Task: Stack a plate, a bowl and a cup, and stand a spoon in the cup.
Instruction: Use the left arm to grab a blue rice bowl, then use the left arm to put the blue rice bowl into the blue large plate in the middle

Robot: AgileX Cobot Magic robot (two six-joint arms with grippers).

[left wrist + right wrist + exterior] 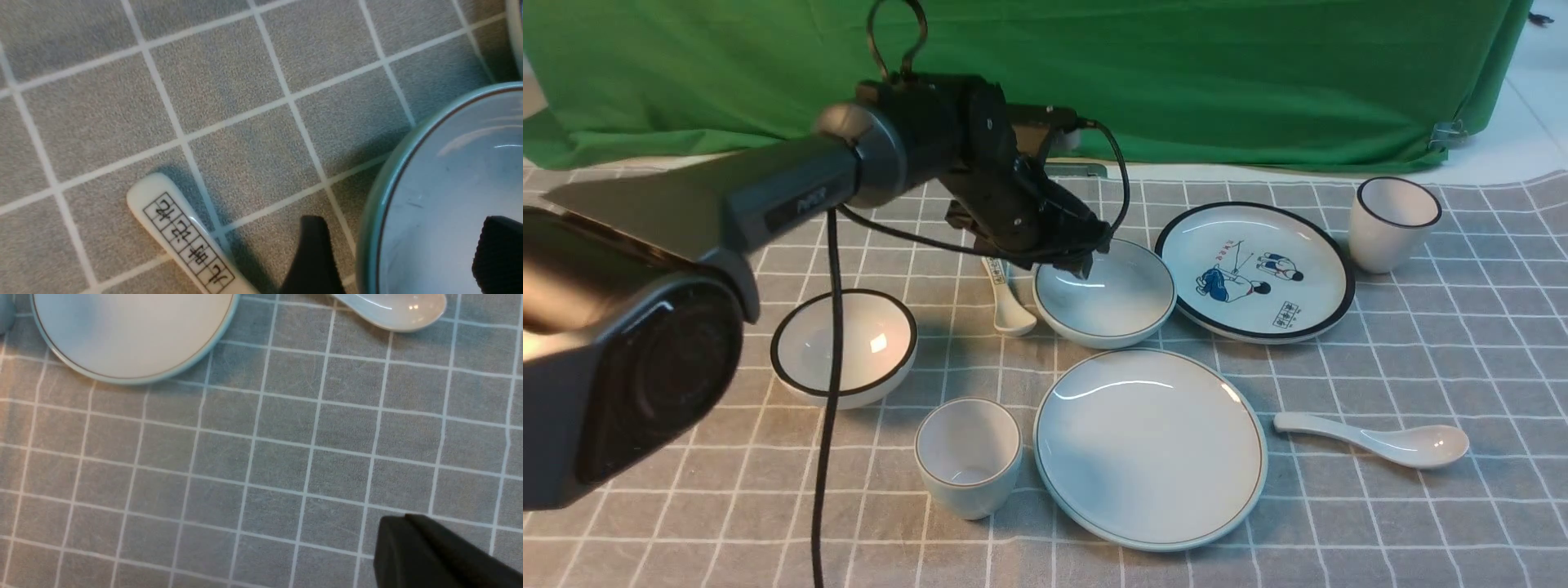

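I expect the cup (969, 456) to settle inside the bowl with its opening above the bowl's rim when I lower it, because the cup gets slimmer down to a narrow foot (970, 508).
The bowl (1104, 298) sits mid-table, with the plate (1150, 445) in front of it, the cup (968, 456) left of the plate and the plain white spoon (1372, 439) right of the plate. My left gripper (1068, 265) is open at the bowl's far-left rim. In the left wrist view the gripper (404, 253) straddles the bowl's (449, 183) rim, with one finger outside it and one inside. My right gripper (398, 522) is shut and empty over bare cloth. The right wrist view also shows the plate (130, 330) and spoon (392, 308).
A small spoon with printed marks (1010, 306) lies just left of the bowl, and its handle shows in the left wrist view (184, 241). A black-rimmed bowl (844, 347) is at left. A cartoon plate (1255, 271) and a black-rimmed cup (1392, 222) are at back right.
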